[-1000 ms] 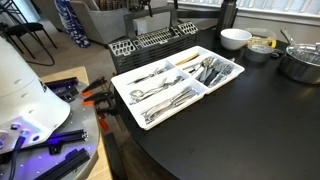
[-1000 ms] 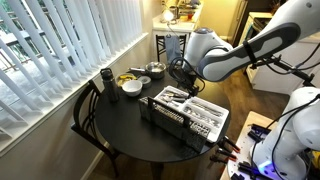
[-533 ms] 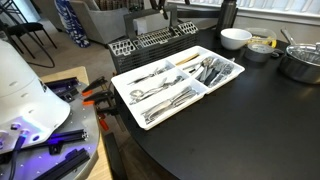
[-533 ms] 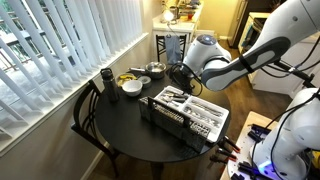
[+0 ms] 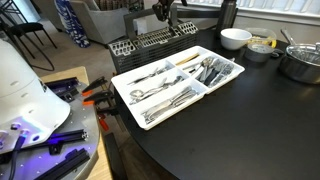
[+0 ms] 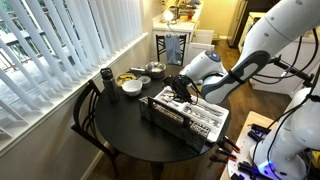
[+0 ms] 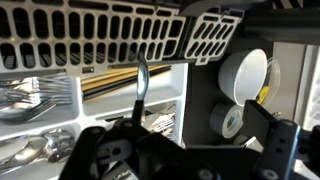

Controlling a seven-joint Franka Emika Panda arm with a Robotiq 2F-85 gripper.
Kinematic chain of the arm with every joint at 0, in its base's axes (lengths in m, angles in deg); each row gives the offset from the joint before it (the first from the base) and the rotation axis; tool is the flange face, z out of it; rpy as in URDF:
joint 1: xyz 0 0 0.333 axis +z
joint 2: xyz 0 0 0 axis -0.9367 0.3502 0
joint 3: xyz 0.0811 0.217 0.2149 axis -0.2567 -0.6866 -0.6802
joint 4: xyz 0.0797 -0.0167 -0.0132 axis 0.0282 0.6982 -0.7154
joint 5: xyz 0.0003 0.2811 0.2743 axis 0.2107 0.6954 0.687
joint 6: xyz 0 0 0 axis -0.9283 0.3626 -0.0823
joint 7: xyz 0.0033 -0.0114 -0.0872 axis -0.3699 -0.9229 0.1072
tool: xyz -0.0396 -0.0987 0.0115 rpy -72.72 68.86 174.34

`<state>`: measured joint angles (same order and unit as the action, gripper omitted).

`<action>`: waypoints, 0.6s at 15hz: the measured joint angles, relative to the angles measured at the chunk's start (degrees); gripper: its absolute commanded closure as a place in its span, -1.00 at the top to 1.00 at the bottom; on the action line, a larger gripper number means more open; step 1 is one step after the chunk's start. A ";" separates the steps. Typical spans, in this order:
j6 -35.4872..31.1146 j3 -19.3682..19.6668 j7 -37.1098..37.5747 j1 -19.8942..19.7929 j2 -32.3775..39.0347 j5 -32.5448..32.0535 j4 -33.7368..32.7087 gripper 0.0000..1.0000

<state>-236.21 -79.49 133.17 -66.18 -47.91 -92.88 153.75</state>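
The slim spoon is in line with one finger of the robot's gripper, so next the gripper moves off from the white bowl and gets both fingers around the spoon (image 7: pixel 142 76) before it closes.
A white cutlery tray (image 5: pixel 226 79) with several compartments of forks, spoons and knives lies on the round black table (image 5: pixel 240 130). My gripper (image 6: pixel 177 91) hangs open above the tray's far end, beside a black wire rack (image 5: pixel 150 42); only its tip (image 5: pixel 163 10) shows at the top of an exterior view. In the wrist view the dark fingers (image 7: pixel 285 140) stand wide apart with nothing between them, the gripper (image 7: pixel 185 145) over the tray wall (image 7: pixel 182 95). A slim shiny piece shows at the rack's edge, above the tray.
A white bowl (image 5: pixel 235 38), a metal pot (image 5: pixel 300 62) and a yellow-filled dish (image 5: pixel 260 44) stand at the table's far side. A grey tape roll (image 7: pixel 228 121) sits by the tray. A dark bottle (image 6: pixel 106 77) and window blinds (image 6: pixel 60 50) lie beyond.
The arm has swung down and towards the tray's far end; the gripper has come further into view at the top. The jaws stayed open.
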 measured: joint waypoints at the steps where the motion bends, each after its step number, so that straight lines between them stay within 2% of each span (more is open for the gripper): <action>1: -2.07 -0.05 -0.01 0.62 1.33 0.01 0.36 1.00; 3: -5.31 -1.45 -1.54 1.30 3.75 2.84 1.18 1.00; 6: -7.10 -3.98 2.74 -0.50 6.33 -2.04 1.25 1.00; 9: -7.27 -5.87 5.62 -4.70 7.24 -6.84 1.25 1.00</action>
<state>-243.49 -85.36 138.78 -70.89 -40.67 -99.73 155.00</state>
